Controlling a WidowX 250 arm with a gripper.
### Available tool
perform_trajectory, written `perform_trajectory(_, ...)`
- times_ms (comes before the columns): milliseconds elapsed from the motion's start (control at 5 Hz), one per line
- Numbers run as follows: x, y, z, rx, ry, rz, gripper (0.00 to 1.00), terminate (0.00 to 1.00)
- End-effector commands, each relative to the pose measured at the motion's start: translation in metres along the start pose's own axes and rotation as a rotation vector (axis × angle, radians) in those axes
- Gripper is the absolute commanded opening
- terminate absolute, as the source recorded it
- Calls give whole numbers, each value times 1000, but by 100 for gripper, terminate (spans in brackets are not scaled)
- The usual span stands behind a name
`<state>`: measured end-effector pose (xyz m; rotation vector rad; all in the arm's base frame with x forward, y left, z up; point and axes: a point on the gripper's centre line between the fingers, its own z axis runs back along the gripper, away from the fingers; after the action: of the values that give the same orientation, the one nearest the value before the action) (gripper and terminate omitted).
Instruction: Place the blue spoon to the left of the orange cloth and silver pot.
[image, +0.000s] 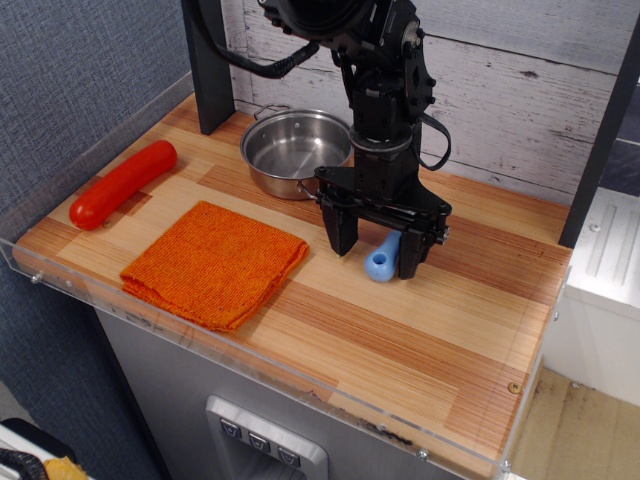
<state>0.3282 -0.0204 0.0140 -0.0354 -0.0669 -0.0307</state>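
Observation:
My gripper will open at the gap (158, 211) between the red sausage and orange cloth, and because it is narrow, I expect the cloth (215, 265) to slide aside, still folded.
The blue spoon (381, 261) lies on the wooden counter; only the end of its light-blue handle shows, the grey bowl is hidden behind the arm. My gripper (379, 250) is open and low over the counter, its two black fingers standing either side of the handle, left finger (342, 232) and right finger (412, 252). I cannot tell whether they touch it. The orange cloth (214, 263) lies flat to the left of the gripper. The silver pot (294, 150) stands empty behind the cloth, just left of the arm.
A long red sausage-shaped object (122, 183) lies at the far left. A dark post (207, 60) stands at the back left, with a plank wall behind. A clear plastic lip (250, 365) runs along the counter's front edge.

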Motion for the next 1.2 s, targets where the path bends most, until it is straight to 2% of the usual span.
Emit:
perform_trajectory(0,-3,-2,12,-7,-39,-12,0,0)
perform_trajectory(200,-6,-4,19,-24,-45,-23,0,0)
perform_trajectory(400,-8,-8,50,-66,-105,-40,0,0)
perform_trajectory(600,-21,11,95,-54,-185,-45,0,0)
perform_trajectory(800,-35,60,110,-64,-204,-2,0,0)
perform_trajectory(1000,-46,109,97,-19,-150,85,0,0)
